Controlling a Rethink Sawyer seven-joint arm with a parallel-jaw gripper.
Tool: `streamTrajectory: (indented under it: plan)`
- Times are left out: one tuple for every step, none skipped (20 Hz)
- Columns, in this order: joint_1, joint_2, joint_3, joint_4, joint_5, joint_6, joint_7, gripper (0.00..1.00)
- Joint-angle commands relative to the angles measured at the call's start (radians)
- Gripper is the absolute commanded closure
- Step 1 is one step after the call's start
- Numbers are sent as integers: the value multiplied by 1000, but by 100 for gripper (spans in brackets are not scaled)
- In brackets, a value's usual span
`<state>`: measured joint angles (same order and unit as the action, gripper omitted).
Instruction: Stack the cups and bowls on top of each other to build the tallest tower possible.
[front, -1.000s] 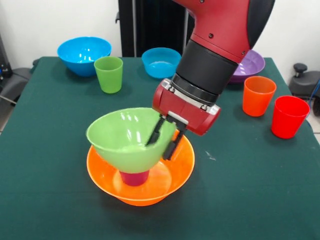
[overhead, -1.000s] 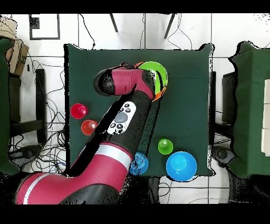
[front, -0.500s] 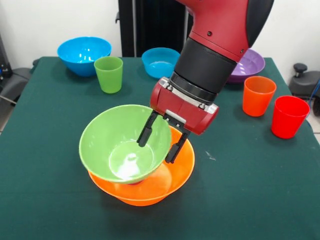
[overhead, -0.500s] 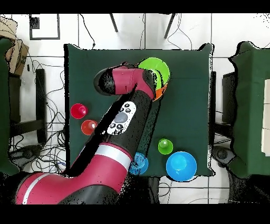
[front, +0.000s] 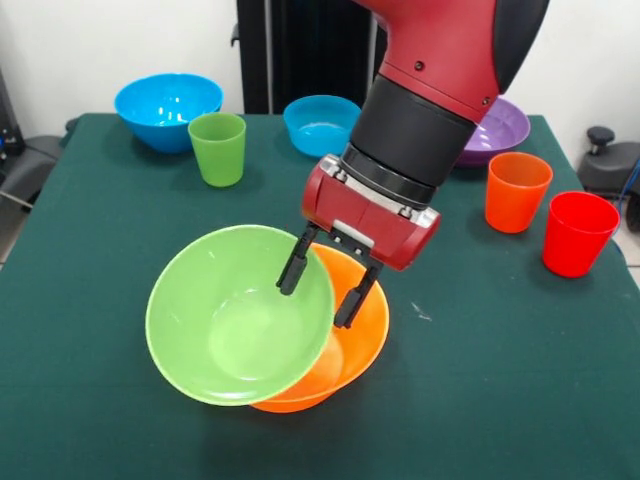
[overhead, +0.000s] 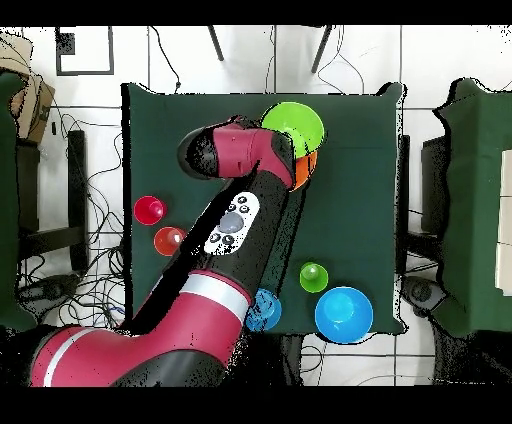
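My gripper will find the purple cup standing upright inside the orange bowl, since the lime green bowl (front: 240, 315) leans propped over the orange bowl (front: 328, 362).
The lime green bowl (front: 235, 320) (overhead: 293, 125) lies tipped on its side, its mouth facing the front edge, leaning against the front-left rim of the big orange bowl (front: 362, 335) (overhead: 306, 168). My gripper (front: 313, 306) hangs open just above the orange bowl. One finger (front: 292, 268) sits at the green bowl's upper rim and nothing is between the fingers. The purple cup is hidden behind the green bowl. A green cup (front: 217, 148) (overhead: 313, 276), an orange cup (front: 517, 190) (overhead: 168, 240) and a red cup (front: 578, 233) (overhead: 149, 210) stand upright on the table.
A large blue bowl (front: 167, 108) (overhead: 344, 314) and a smaller blue bowl (front: 320, 125) (overhead: 268, 308) stand along the far edge. A purple bowl (front: 500, 130) is partly behind my arm. The dark green table (front: 480, 380) has bare cloth at the front right.
My gripper let go of the green bowl's rim and opened. The green bowl tipped off the purple cup and slid toward the front left, now lying on its side.
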<state>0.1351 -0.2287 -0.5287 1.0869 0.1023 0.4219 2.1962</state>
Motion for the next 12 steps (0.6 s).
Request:
streamTrajectory:
  plan:
    - [4, -35, 79, 4, 20, 35, 120, 0]
    - [10, -28, 63, -3, 18, 38, 126, 100]
    - [13, -27, 59, -1, 19, 38, 132, 100]
    - [16, -26, 54, 1, 21, 38, 139, 100]
    - [20, -24, 42, 1, 22, 38, 151, 100]
    - [29, -24, 26, 6, 23, 30, 165, 100]
    - [37, -25, 10, 11, 24, 23, 179, 100]
    - [32, -34, 28, 26, 31, 20, 175, 100]
    - [27, -43, 45, 42, 38, 18, 171, 100]
    - [24, -47, 54, 47, 41, 13, 165, 100]
    - [22, -45, 57, 45, 45, 12, 163, 100]
    - [21, -48, 60, 47, 47, 10, 161, 100]
